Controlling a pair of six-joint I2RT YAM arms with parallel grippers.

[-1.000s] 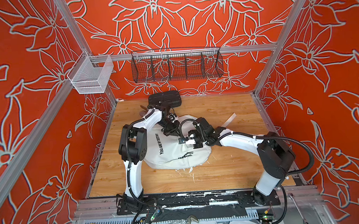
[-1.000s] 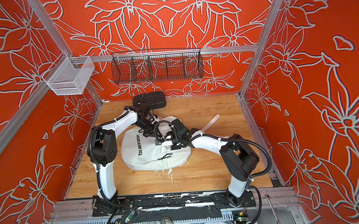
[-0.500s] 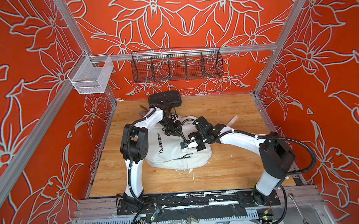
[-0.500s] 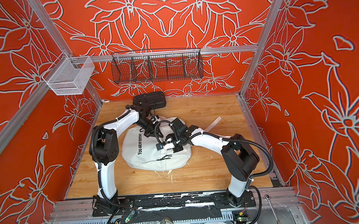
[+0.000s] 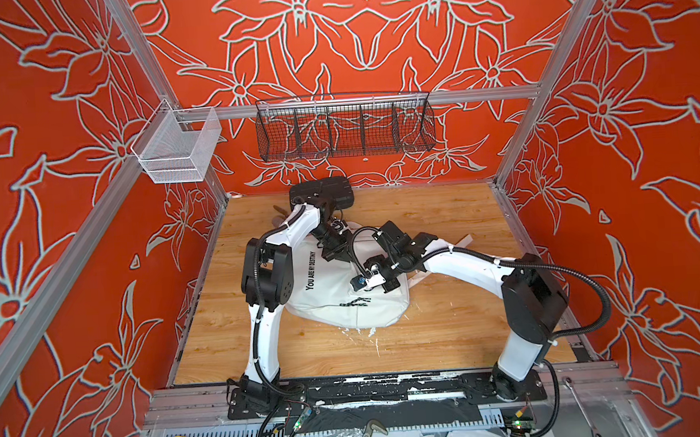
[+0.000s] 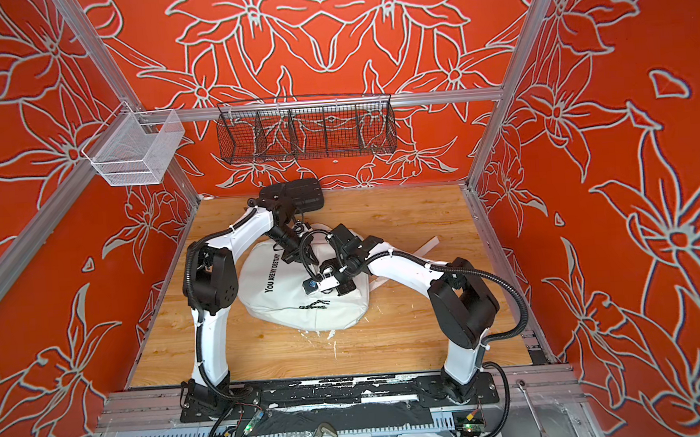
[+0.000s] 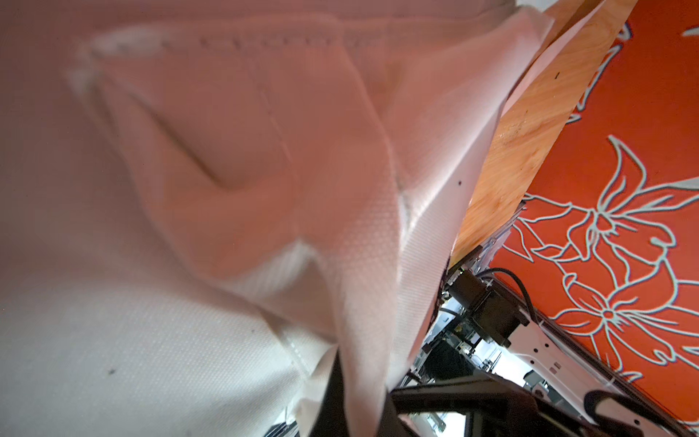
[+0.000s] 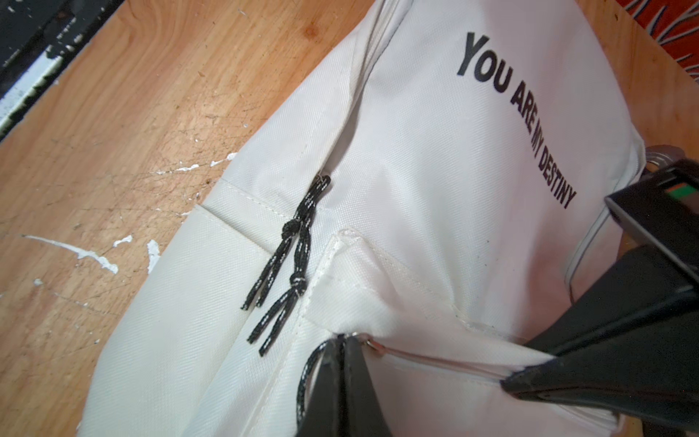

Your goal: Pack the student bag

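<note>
Next, I take the fabric beside the zip pull with my left gripper, because that gripper pinches the front pocket away from the pull and leaves the cloth slack there.
The student bag lies in the middle of the wooden table, white, with "YOU ARE MY DESTINY" printed across it. My left gripper is at the bag's front pocket, shut on a fold of its white fabric. My right gripper presses on the front pocket, shut on a black-and-white cord zip pull at the pocket's zip. Two more cord pulls lie loose on the bag. The bag's inside is hidden.
A black ribbed hard case sits at the back edge behind the left arm. A white strap trails right of the bag. A black wire basket and a white mesh basket hang on the walls.
My right gripper has shifted a little to the right and toward the front across the bag, still shut on the cord. The left gripper keeps its hold in place.
</note>
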